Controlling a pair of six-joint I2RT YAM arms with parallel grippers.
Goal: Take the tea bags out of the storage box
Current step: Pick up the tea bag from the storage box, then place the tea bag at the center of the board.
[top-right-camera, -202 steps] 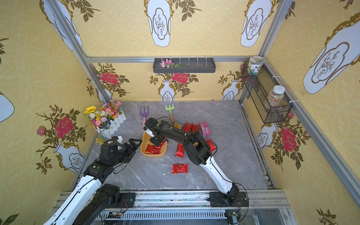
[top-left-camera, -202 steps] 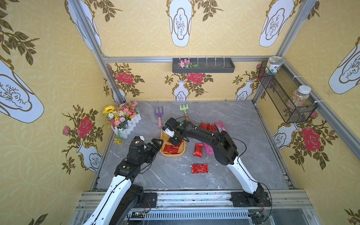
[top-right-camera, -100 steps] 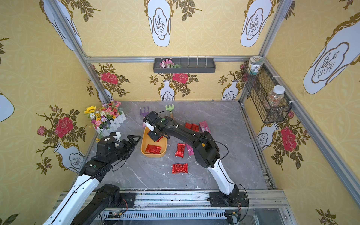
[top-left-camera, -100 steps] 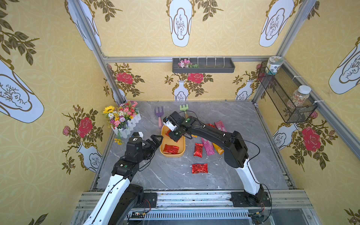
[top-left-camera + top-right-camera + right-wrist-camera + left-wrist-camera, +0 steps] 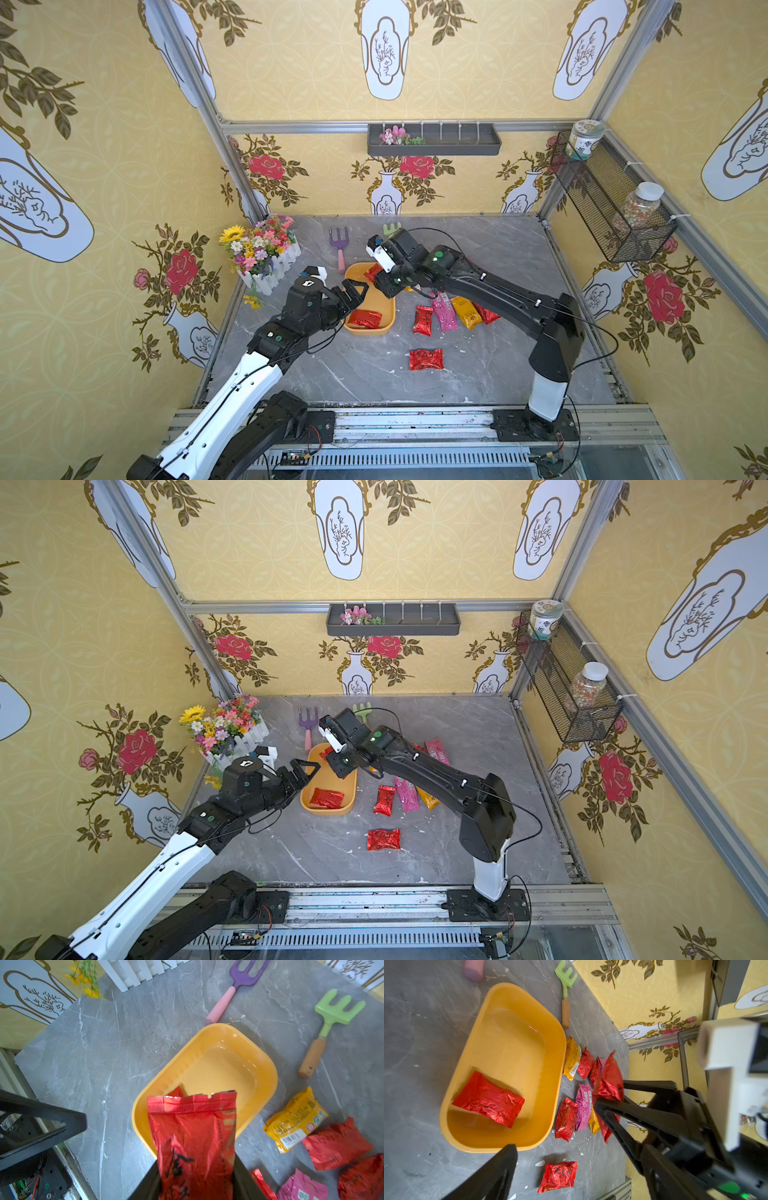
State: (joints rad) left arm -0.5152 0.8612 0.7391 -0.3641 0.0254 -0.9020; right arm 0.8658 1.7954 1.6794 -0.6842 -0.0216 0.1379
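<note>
Next, I move my left gripper a little farther over the storage box (image 5: 303,799), where a red tea bag (image 5: 326,798) still lies, while my right gripper carries its own red tea bag away from the box.
The orange-yellow storage box (image 5: 387,328) (image 5: 305,802) (image 5: 508,1043) (image 5: 218,1059) lies on the grey table. One red tea bag (image 5: 365,319) (image 5: 326,798) (image 5: 488,1099) lies inside at its near end. Above the far end, my right gripper (image 5: 376,276) (image 5: 332,754) (image 5: 609,1095) (image 5: 196,1167) is shut on another red tea bag (image 5: 193,1136) (image 5: 609,1080), which hangs clear of the box. My left gripper (image 5: 357,293) (image 5: 309,769) stands open over the box's left rim, holding nothing. Several tea bags (image 5: 444,311) (image 5: 406,793) lie on the table right of the box.
A single red sachet (image 5: 426,359) lies nearer the front. A purple fork (image 5: 340,245) and a green rake (image 5: 390,228) lie behind the box. The white-fenced flower box (image 5: 270,266) stands at the back left. A wire basket (image 5: 611,203) hangs on the right wall.
My right gripper has lifted the red tea bag out of the box's middle, its elbow swinging right. My left gripper has moved in towards the box.
</note>
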